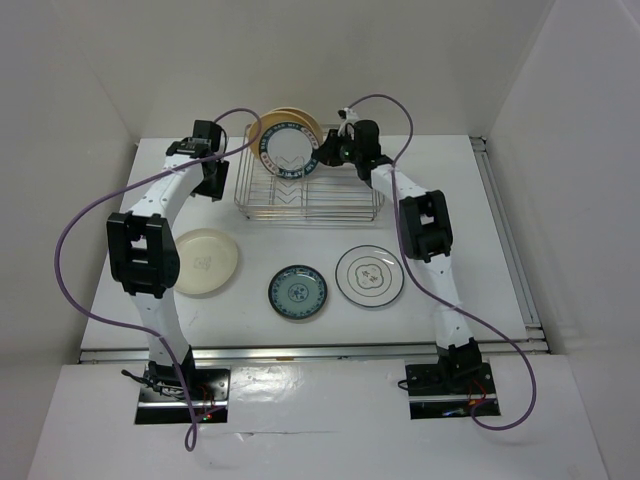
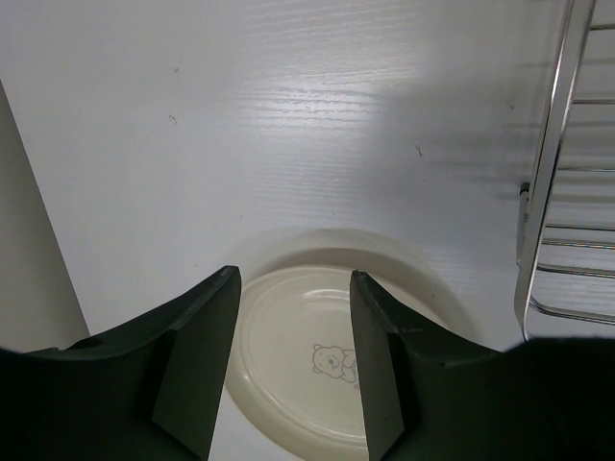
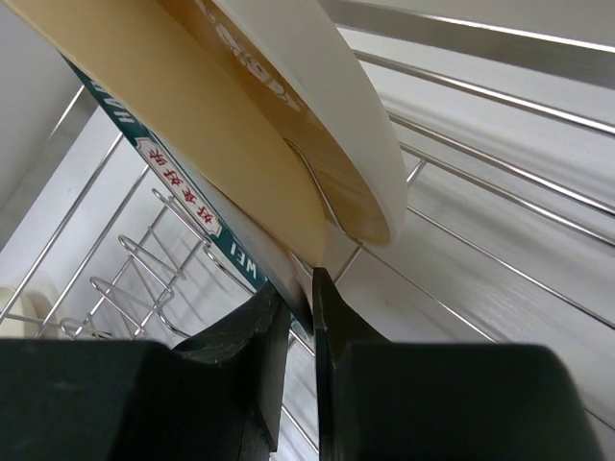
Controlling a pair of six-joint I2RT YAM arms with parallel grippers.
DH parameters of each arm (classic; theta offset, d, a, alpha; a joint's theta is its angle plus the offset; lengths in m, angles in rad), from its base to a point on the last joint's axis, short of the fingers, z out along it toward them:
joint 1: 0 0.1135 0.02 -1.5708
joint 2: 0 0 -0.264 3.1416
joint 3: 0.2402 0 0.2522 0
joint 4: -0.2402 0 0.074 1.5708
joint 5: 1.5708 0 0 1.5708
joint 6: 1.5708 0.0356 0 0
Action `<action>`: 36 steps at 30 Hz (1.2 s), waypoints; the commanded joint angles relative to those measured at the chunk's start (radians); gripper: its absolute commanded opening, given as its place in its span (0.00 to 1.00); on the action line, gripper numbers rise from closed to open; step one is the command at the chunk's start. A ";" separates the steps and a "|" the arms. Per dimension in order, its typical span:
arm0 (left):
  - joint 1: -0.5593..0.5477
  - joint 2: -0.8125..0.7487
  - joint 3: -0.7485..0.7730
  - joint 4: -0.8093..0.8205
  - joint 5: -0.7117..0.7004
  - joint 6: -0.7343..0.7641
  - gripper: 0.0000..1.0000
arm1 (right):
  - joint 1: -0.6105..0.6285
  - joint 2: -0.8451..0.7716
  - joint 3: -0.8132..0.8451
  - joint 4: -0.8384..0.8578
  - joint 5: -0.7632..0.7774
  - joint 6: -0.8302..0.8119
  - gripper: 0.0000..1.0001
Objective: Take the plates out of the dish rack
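Observation:
The blue-rimmed plate [image 3: 207,197] sits at a slant across the fingers of the robot's right gripper, near the tan plate, so the fingers should open and pinch its edge [image 1: 317,158] straighter before the lift.
The silver wire dish rack [image 1: 308,205] stands at the back of the table. A dark-blue-rimmed plate with red marks [image 1: 285,145] stands upright in it, with tan plates [image 1: 302,119] behind. My right gripper [image 1: 322,152] is shut on the blue-rimmed plate's right edge; in the right wrist view the jaws [image 3: 300,293] pinch its rim [image 3: 183,206], with a tan plate [image 3: 240,125] just behind. My left gripper [image 1: 210,180] is open left of the rack, above the table; the cream plate [image 2: 307,365] shows between its fingers [image 2: 197,355].
On the table lie a cream plate [image 1: 205,260], a small blue-patterned plate [image 1: 297,293] and a white plate with a thin black ring [image 1: 370,275]. The rack's side [image 2: 548,182] is close to my left gripper's right. White walls enclose the table.

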 commanded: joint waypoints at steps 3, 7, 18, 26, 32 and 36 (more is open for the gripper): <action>-0.003 -0.049 0.000 0.004 0.023 -0.021 0.62 | 0.001 -0.136 -0.056 -0.025 -0.042 0.005 0.13; -0.003 -0.040 0.032 -0.005 0.032 -0.021 0.62 | 0.001 -0.187 -0.076 -0.062 0.013 -0.018 0.16; -0.003 -0.040 0.043 -0.015 0.050 -0.021 0.62 | -0.019 -0.203 -0.101 -0.173 0.033 -0.038 0.34; -0.003 -0.040 0.043 -0.015 0.050 -0.021 0.62 | -0.019 -0.212 -0.145 -0.098 -0.016 -0.014 0.24; -0.003 -0.031 0.043 -0.024 0.050 -0.021 0.62 | -0.019 -0.140 -0.081 -0.035 -0.080 0.044 0.30; -0.003 -0.040 0.025 -0.024 0.041 -0.021 0.62 | -0.019 -0.131 -0.070 0.011 -0.102 0.086 0.31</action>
